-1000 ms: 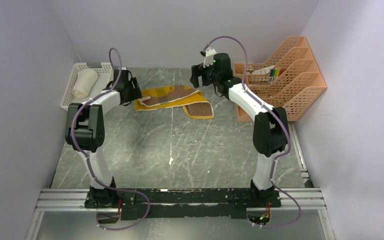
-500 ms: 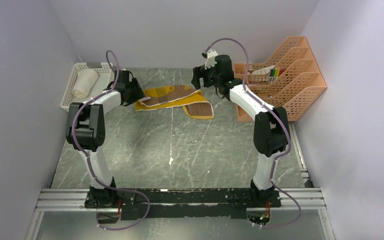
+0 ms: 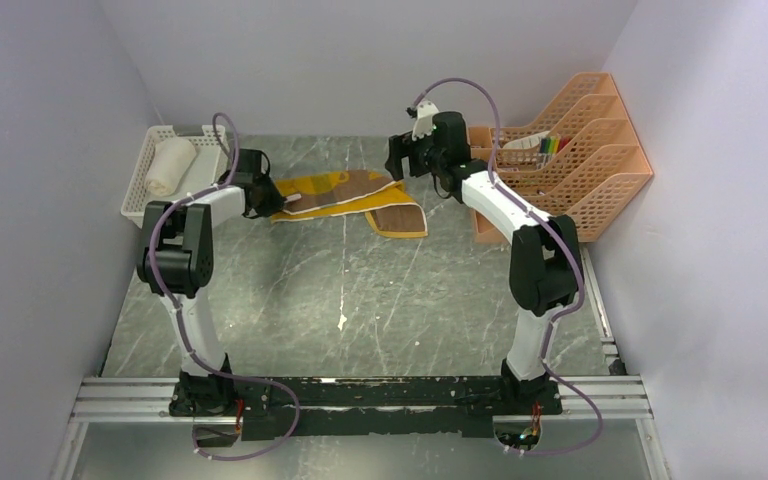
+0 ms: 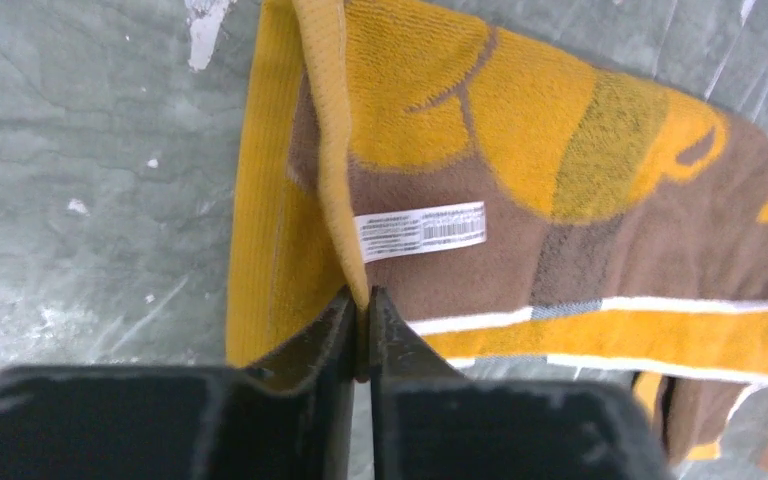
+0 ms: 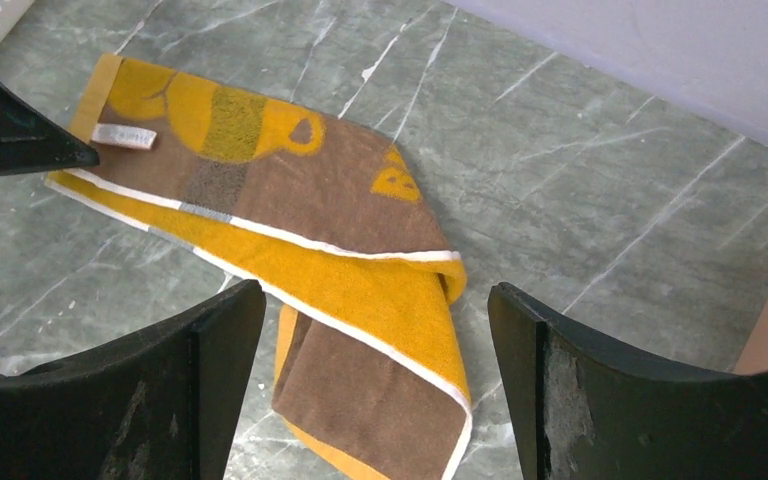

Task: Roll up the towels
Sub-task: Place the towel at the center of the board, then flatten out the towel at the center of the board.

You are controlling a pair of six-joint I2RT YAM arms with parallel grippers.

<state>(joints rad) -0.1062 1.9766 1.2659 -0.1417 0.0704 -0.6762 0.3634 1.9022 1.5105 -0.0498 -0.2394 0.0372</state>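
The towel is doubled over with its end crooked [image 3: 397,219], so next I raise the yellow hem [image 4: 335,180] high with my left gripper and swing the towel open before rolling.
A brown and mustard-yellow towel [image 3: 355,200] lies crumpled and half folded at the back of the table. My left gripper [image 3: 272,203] is at its left end, shut on a raised fold of the yellow hem [image 4: 335,150]. A white label [image 4: 422,230] shows on the towel [image 4: 560,220] beside that fold. My right gripper [image 3: 397,158] hangs open above the towel's right part [image 5: 360,290], not touching it. The cream-white towel [image 3: 169,165] lies rolled up in the white basket [image 3: 140,195] at the back left.
An orange tiered file rack [image 3: 580,165] with pens stands at the back right, close to the right arm. Grey walls close in the table on three sides. The marbled table top [image 3: 360,310] stretches towards the arm bases.
My left gripper slid right onto the towel's left end and closed on its hem. The right gripper drifted slightly right and stayed open.
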